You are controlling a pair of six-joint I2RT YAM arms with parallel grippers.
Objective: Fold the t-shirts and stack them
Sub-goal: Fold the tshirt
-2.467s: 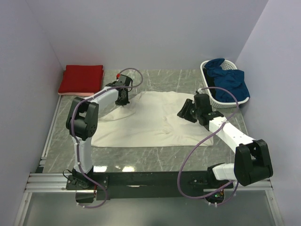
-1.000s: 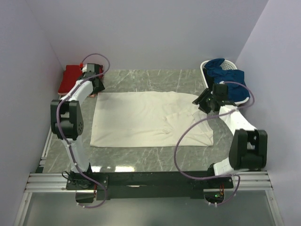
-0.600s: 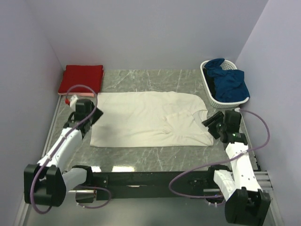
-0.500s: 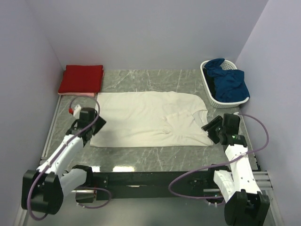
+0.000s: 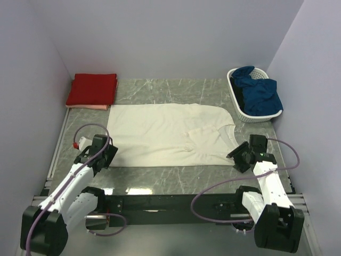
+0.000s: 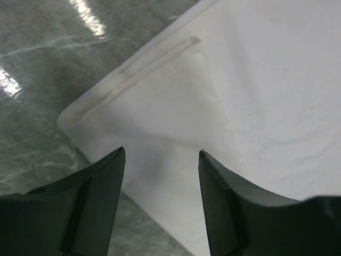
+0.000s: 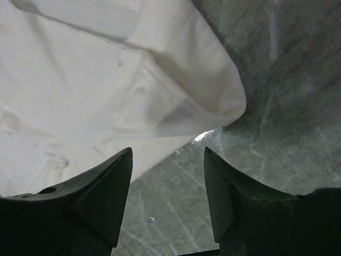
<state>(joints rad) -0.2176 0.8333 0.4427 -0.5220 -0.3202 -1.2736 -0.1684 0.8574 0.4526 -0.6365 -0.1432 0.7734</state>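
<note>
The cream t-shirt's far sleeve is tucked under its body. My right gripper and my left gripper should first lift the near corners [image 5: 226, 159] to spread it out.
A large cream t-shirt [image 5: 165, 133] lies spread flat on the marble table. A folded red t-shirt [image 5: 91, 88] rests on a pale pink one [image 5: 88, 107] at the back left corner. My left gripper [image 5: 108, 158] hovers over the cream shirt's near left corner [image 6: 96, 114], jaws open with nothing between them [image 6: 161, 154]. My right gripper [image 5: 236, 159] sits over the shirt's near right corner [image 7: 213, 101], open and empty [image 7: 168, 152], with bare marble between its fingertips.
A white slatted basket [image 5: 238, 108] holding dark blue cloth [image 5: 258, 93] stands at the back right. Lilac walls enclose the table on three sides. A metal rail [image 5: 53, 160] runs along the table's left edge.
Both arms have pulled back from the shirt's far corners to its near corners. The cream shirt now lies spread wider and flatter than before.
</note>
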